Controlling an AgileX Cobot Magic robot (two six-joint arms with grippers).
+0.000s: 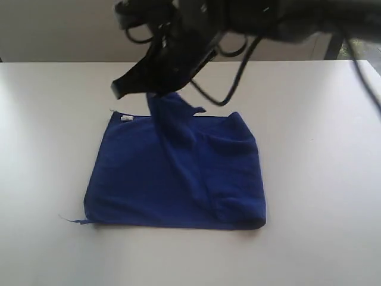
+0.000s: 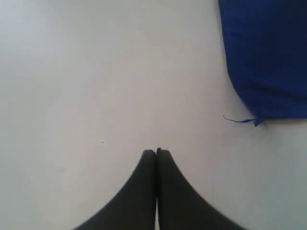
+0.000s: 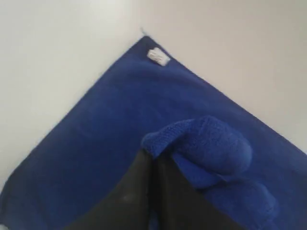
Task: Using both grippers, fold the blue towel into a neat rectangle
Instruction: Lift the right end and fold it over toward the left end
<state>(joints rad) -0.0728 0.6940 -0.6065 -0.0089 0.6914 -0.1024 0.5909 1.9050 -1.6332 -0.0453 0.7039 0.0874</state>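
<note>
I should keep moving my right gripper toward the towel's side edge (image 1: 105,140) near the white label and let go there, as the pinched fold is up above the towel's flat lower layer (image 1: 134,158).
The blue towel (image 1: 149,173) lies folded on the white table, roughly rectangular, with a white label (image 1: 127,118) at its far left corner. My right gripper (image 1: 153,94) reaches in from above and is shut on a pinched fold of the towel, pulling a ridge of cloth up off the pile toward the far edge. In the right wrist view the bunched cloth (image 3: 206,143) sits at the tips of the gripper (image 3: 154,155), and the label (image 3: 158,56) shows beyond. My left gripper (image 2: 156,151) is shut and empty over bare table, apart from a towel corner (image 2: 268,57).
The white table (image 1: 321,119) spreads wide on every side of the towel. A loose blue thread (image 1: 71,220) trails from the near left corner and shows in the left wrist view as the thread (image 2: 237,120). Black cables (image 1: 238,71) hang from the arm above the far edge.
</note>
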